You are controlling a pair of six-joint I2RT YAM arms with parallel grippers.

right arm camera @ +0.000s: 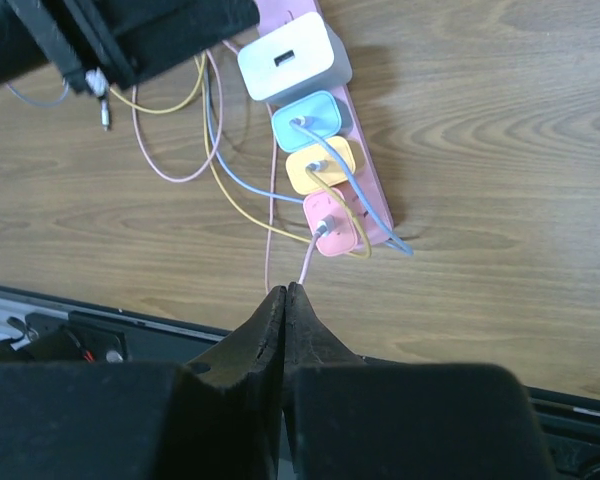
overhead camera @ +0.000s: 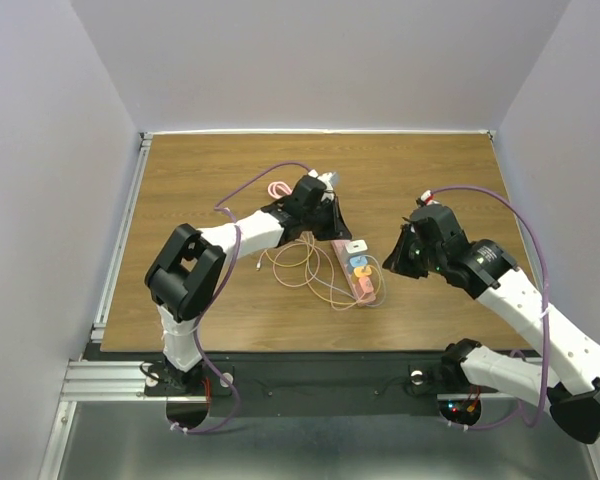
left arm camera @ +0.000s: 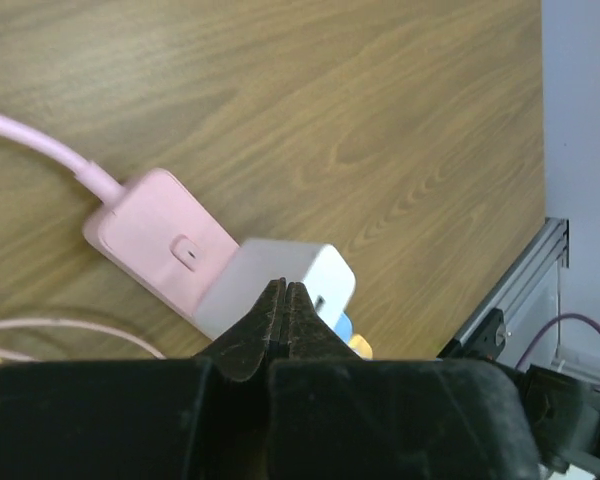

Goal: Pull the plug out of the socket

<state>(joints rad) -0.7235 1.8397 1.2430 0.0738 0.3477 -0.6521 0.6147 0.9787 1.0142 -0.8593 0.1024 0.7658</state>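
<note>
The power strip is unheld and my left gripper is above the white adapter (left arm camera: 265, 278), so my left gripper should press on the power strip's corded end (left arm camera: 170, 235) before my right gripper pulls.
The pink power strip (overhead camera: 341, 248) lies mid-table, its pink cord (overhead camera: 278, 188) coiled behind it. Plugged in a row are a white adapter (overhead camera: 356, 246), a blue one (overhead camera: 360, 264), a yellow one (overhead camera: 363, 276) and a pink cube (overhead camera: 366, 291). My left gripper (overhead camera: 326, 216) is shut and empty at the strip's far end. In the left wrist view its tips (left arm camera: 283, 290) sit over the white adapter (left arm camera: 305, 275) on the strip (left arm camera: 155, 235). My right gripper (overhead camera: 394, 262) is shut and empty just right of the strip. In the right wrist view its tips (right arm camera: 285, 290) hover near the pink cube (right arm camera: 332, 222).
Thin pink, yellow and blue charging cables (overhead camera: 305, 268) loop on the wood left of the strip and trail from the adapters (right arm camera: 220, 150). The left arm (right arm camera: 120, 35) reaches over the strip's far end. A metal rail (overhead camera: 118, 240) runs along the table's left edge.
</note>
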